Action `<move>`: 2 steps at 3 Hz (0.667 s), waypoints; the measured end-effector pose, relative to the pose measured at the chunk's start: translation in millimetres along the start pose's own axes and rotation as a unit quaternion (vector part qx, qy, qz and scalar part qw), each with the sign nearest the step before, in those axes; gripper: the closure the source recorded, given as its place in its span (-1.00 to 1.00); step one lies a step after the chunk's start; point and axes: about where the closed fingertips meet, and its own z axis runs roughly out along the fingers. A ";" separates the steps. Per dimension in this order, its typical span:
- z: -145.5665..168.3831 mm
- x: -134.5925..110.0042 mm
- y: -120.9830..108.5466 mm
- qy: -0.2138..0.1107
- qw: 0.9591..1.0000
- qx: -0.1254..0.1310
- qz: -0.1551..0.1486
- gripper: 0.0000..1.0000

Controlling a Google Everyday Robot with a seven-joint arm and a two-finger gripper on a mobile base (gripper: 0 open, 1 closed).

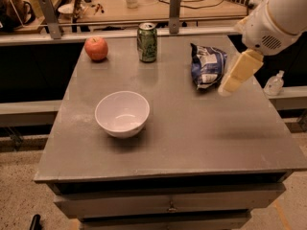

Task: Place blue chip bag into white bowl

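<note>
My gripper is going to carry the blue chip bag [207, 68], which looks puffed with a flared top edge [199, 49], so the bag will keep its shape and stick out from my gripper as I carry it.
The blue chip bag [207, 66] lies crumpled at the back right of the grey table [192, 138], dark blue with white printed patches. The white bowl [122, 113] stands empty left of the table's middle, well apart from the bag. My gripper [238, 74] hangs cream-coloured from the white arm [276, 16] at the upper right. It is just right of the bag, its tip close to the bag's right edge in the picture and well above the tabletop. It holds nothing that I can see.
A green soda can [147, 42] stands at the back middle and a red apple [96, 48] at the back left. A cluttered workbench [144, 6] with metal posts runs behind the table. A clear bottle [274, 84] sits off the right side.
</note>
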 end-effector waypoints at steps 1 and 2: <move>25.9 -6.2 -11.5 -0.001 1.000 0.001 0.001 -1.00; 48.8 -2.0 -25.9 0.006 1.000 0.005 0.012 -1.00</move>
